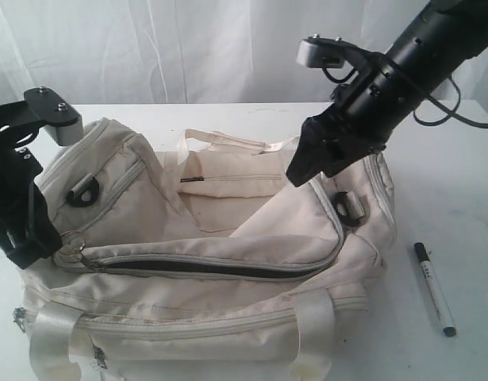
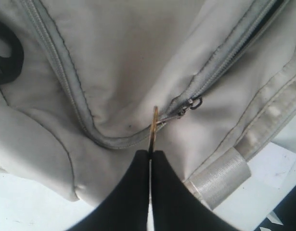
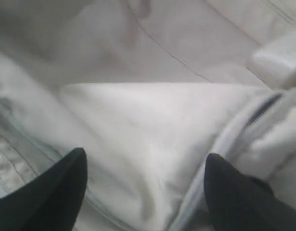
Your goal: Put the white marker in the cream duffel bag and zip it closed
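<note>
The robot's left gripper has hold of the ring zipper pull, and the front zipper's upper edge is free, so the right gripper should keep moving closer until it closes there.
The cream duffel bag lies across the table with its top flap gaping and a front zipper partly undone. At the bag's left end my left gripper is shut on the metal ring zipper pull, which shows edge-on between the black fingertips. Over the right part of the bag's opening my right gripper hangs open; its fingers stand wide apart above the cream flap, holding nothing. The white marker with its black cap lies on the table to the right of the bag, apart from both grippers.
The white table runs beyond the bag on the right. A white curtain hangs behind. Cream webbing handles fall over the bag's front and black buckles sit at its ends.
</note>
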